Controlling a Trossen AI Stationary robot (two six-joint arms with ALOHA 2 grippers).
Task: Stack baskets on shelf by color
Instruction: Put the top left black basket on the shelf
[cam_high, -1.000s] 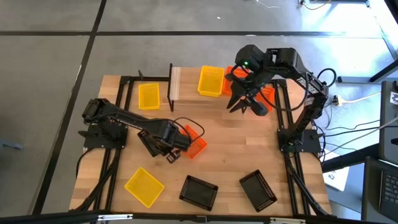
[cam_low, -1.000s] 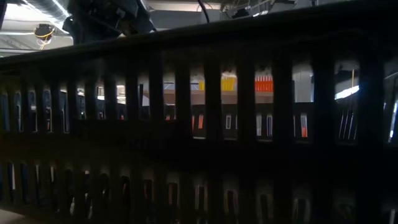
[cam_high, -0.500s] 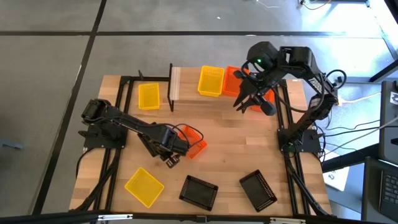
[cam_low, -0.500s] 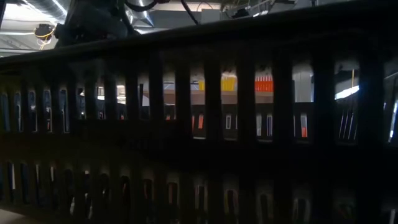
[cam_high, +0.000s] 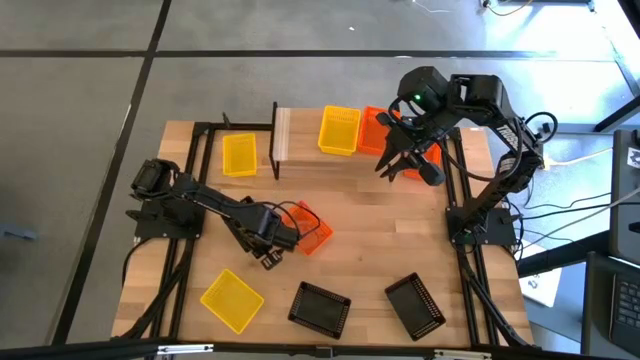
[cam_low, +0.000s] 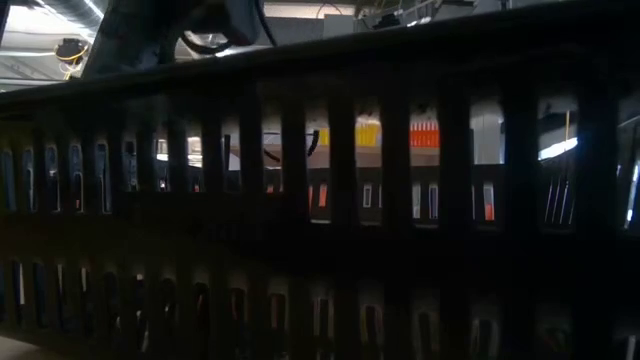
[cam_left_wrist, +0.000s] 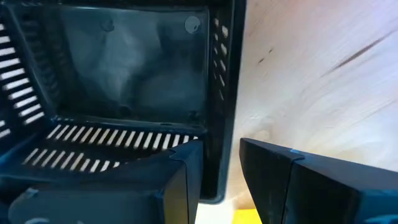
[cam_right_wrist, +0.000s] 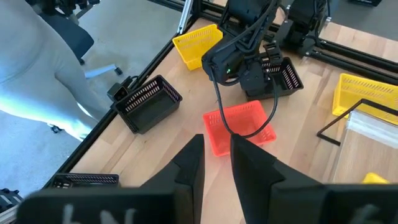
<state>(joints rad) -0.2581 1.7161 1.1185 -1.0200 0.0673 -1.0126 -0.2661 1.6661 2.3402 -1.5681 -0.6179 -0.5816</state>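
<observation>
I expect the black basket (cam_left_wrist: 127, 68) to tip and its free side to drop when I lift it, because my left gripper's fingers straddle only one side (cam_left_wrist: 225, 112).
My left gripper (cam_high: 268, 240) is at mid-table, open over a black basket (cam_left_wrist: 124, 81), which also shows beside the arm in the right wrist view (cam_right_wrist: 285, 74). An orange basket (cam_high: 312, 230) sits on the table just right of it, untouched. My right gripper (cam_high: 398, 168) hangs empty above the far right, its fingers (cam_right_wrist: 249, 165) a narrow gap apart. Below and beside it are two orange baskets (cam_high: 375, 128) and a yellow basket (cam_high: 340, 130). The shelf's light plank (cam_high: 281, 135) shows left of them. My left gripper is over one side wall of the black basket, near its rim. One finger (cam_left_wrist: 180, 180) is inside the basket and one (cam_left_wrist: 280, 180) outside. The fingers come from above, pointing down. Whether the basket's bottom rests on the table I cannot tell.
A yellow basket (cam_high: 239, 154) lies at the far left and another (cam_high: 232, 298) at the near left. Two black baskets (cam_high: 320, 306) (cam_high: 415, 305) sit at the near edge; one fills the low view (cam_low: 320, 250). Bare wood lies mid-table to the right.
My right gripper has risen and gone toward the table's far right corner, then kept still. My left gripper has gone a little toward the table's left edge.
</observation>
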